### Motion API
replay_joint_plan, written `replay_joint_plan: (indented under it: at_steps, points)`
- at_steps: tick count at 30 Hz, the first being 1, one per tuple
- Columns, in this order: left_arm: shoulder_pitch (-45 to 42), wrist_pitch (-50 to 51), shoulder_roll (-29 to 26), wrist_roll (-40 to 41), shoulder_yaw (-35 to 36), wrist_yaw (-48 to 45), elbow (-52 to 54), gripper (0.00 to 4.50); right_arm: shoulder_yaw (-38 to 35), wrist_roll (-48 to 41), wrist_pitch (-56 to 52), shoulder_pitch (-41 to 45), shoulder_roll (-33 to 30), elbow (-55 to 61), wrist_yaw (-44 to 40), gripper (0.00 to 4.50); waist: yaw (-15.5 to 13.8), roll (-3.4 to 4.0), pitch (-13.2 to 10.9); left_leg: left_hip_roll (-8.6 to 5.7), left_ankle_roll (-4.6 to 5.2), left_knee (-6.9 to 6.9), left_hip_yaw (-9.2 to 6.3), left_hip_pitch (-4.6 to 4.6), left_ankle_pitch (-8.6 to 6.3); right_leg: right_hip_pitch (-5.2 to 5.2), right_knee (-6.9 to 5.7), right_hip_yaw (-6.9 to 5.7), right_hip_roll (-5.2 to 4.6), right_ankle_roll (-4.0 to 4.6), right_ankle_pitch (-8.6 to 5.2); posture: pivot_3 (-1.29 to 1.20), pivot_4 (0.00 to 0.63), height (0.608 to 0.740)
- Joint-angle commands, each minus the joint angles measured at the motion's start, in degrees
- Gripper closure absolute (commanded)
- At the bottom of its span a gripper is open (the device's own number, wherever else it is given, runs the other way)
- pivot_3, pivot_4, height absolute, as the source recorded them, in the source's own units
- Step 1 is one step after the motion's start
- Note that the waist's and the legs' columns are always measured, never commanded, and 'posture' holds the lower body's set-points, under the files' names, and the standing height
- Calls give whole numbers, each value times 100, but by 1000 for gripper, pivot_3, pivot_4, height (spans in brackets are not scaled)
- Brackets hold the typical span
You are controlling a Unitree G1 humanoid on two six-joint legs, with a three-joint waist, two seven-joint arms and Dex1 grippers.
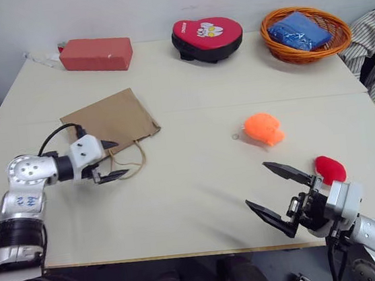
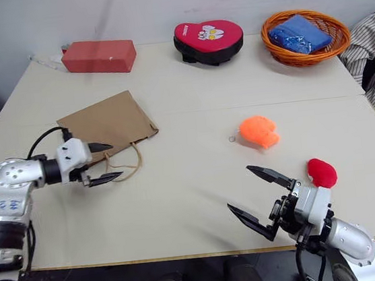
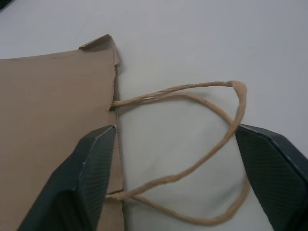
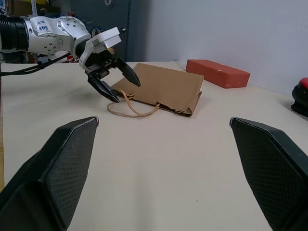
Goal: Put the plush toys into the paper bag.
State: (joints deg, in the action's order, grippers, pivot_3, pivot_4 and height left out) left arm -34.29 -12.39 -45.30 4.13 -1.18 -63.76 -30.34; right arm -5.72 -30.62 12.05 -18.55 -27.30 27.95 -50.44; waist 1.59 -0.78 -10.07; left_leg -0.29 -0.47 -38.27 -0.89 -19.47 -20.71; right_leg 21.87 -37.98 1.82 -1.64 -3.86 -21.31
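Observation:
Next, I pull the bag over by a handle [image 1: 144, 159] with my left gripper and lift the bag's opening open, because the paper bag's opening [image 1: 148, 135] lies flat and far from my right gripper.
The brown paper bag [image 1: 111, 122] lies flat on the left of the table, its twisted loop handles [image 1: 135, 164] pointing toward the middle. My left gripper [image 1: 120, 159] hovers open at the bag's mouth. In the left wrist view its fingers [image 3: 94, 163] straddle the handles [image 3: 207, 120] without closing on them. The orange plush toy [image 1: 264, 129] sits right of centre. The red plush toy [image 1: 329, 168] lies near the front right, just behind my right gripper [image 1: 278, 191], which is open and empty and points left across the table toward the bag [image 4: 163, 89].
Along the far edge stand a red rectangular box [image 1: 96, 54], a red heart-shaped pad with a black rim [image 1: 208, 38] and an orange wicker basket [image 1: 282, 45] holding blue cloth. A small ring [image 1: 234, 136] lies beside the orange toy. Striped fabric [image 1: 374, 38] hangs at the right.

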Motion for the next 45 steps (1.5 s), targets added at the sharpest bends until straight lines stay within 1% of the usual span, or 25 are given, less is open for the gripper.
replay_joint_plan:
  at_steps: [1,4,6,7,10,11,13,15,19,22,24,27,30,33,35,37,40,42,43,44,45]
  points:
    - [-289,-204,79,146,23,-263,-307,1567,-27,55,85,-85,49,278,104,0,-2,0,0,0,-1,0,2,-3,1,5,0,2,0,0,0,0,150,740]
    - [-556,-267,156,206,87,-362,-577,2536,-20,119,132,-218,34,333,141,0,-19,-2,1,1,-4,-15,-1,-21,4,17,-3,-1,-1,0,0,0,150,740]
    - [-675,-294,231,290,129,-453,-693,3139,-22,180,157,-386,-15,387,119,0,-19,-2,2,1,-4,-48,-2,-62,4,55,-29,-1,-1,0,0,0,150,740]
    - [-682,-191,260,408,142,-606,-628,3482,-57,196,153,-492,-51,448,112,0,-21,-2,2,1,-4,-74,-4,-91,4,80,-65,-2,-1,0,0,0,150,740]
    - [-620,653,468,1119,217,-1057,202,4401,-431,79,138,-923,-129,662,156,0,-39,-2,2,0,-3,-83,-3,-97,3,83,-77,-2,-3,0,0,0,150,740]
    - [-623,1032,563,1354,206,-1122,569,4482,-574,27,124,-1057,-147,696,171,0,-55,-5,3,0,-3,-86,-5,-99,3,82,-78,-2,-4,0,0,0,150,740]
    - [-664,1798,773,1785,132,-1171,1250,4482,-784,-56,82,-1266,-172,718,192,0,-108,-8,4,0,-2,-90,-8,-100,2,75,-74,-3,-4,-3,2,0,150,740]
    - [-772,2328,1091,2074,11,-1060,1800,4482,-893,-29,-62,-1427,-229,798,245,0,-142,-6,4,0,0,-92,-9,-93,2,66,-69,-1,-4,-6,3,0,150,740]
    - [-838,2924,1779,2260,-416,-816,2635,4482,-899,-169,-250,-1692,-260,1056,246,0,-164,-3,5,-1,-1,-93,-9,-92,2,66,-66,2,-1,-6,3,0,150,740]
    - [-738,3102,2064,2210,-746,-804,2961,4482,-825,-149,-368,-1770,-251,1191,292,0,-130,-3,5,0,-1,-93,-7,-91,2,67,-66,6,4,-6,3,0,150,740]
    - [-628,3110,2152,2146,-970,-861,3094,4482,-699,-109,-588,-1679,-234,1333,470,0,-100,-2,4,0,-2,-92,-4,-84,3,67,-65,18,11,-6,3,0,150,740]
    - [-472,2953,2137,2054,-1182,-1009,3273,4482,-469,-135,-1069,-1394,-219,1539,851,0,-69,-1,4,1,-12,-92,-6,-75,9,67,-75,20,13,-6,3,0,150,740]
    - [-377,3064,2149,2118,-1131,-875,3382,4482,-14,186,-1868,-542,-301,1463,1368,0,-51,-2,4,1,-15,-93,-9,-73,14,66,-80,19,11,-5,3,0,150,740]
    - [-369,3160,2136,2207,-1002,-769,3427,4500,502,571,-2499,421,-295,1158,1668,628,-36,-2,4,-1,-14,-97,-10,-75,15,67,-80,20,9,-5,3,0,150,740]
    - [-413,3272,2176,2309,-875,-640,3460,4500,828,715,-2927,993,-120,970,1949,1344,-36,-2,4,-1,-15,-96,-13,-78,15,73,-80,18,10,-5,3,0,150,740]
    - [-465,3497,2197,2479,-739,-532,3518,4500,1327,1038,-3263,1487,98,609,2153,2053,-34,-2,4,-1,-17,-93,-16,-83,16,81,-80,15,11,-5,3,0,150,740]
    - [-467,3708,2143,2611,-649,-490,3613,4500,1667,1389,-3395,1832,281,234,2289,3113,-42,-2,4,-1,-17,-93,-15,-94,16,90,-79,16,10,-5,3,0,150,740]
    - [-438,3833,2077,2688,-595,-489,3692,4500,1774,1515,-3415,2005,365,12,2305,3889,-63,-1,4,-1,-16,-93,-16,-99,16,91,-74,16,9,-5,3,0,150,740]
    - [-430,3867,2055,2710,-582,-485,3718,4500,1800,1563,-3420,2064,393,-57,2306,4194,-62,-2,4,-1,-15,-93,-15,-100,15,90,-72,17,8,-5,3,0,150,740]
    - [-422,3899,2032,2729,-568,-483,3741,4500,1829,1616,-3376,2131,411,-134,2278,4480,-66,-1,4,-3,-14,-94,-13,-100,15,90,-70,18,6,-5,3,0,150,740]
    - [-413,3930,2008,2750,-554,-494,3762,4500,1865,1657,-3315,2196,421,-207,2211,4480,-66,-2,4,-3,-14,-95,-14,-100,15,91,-70,18,6,-5,3,0,150,740]
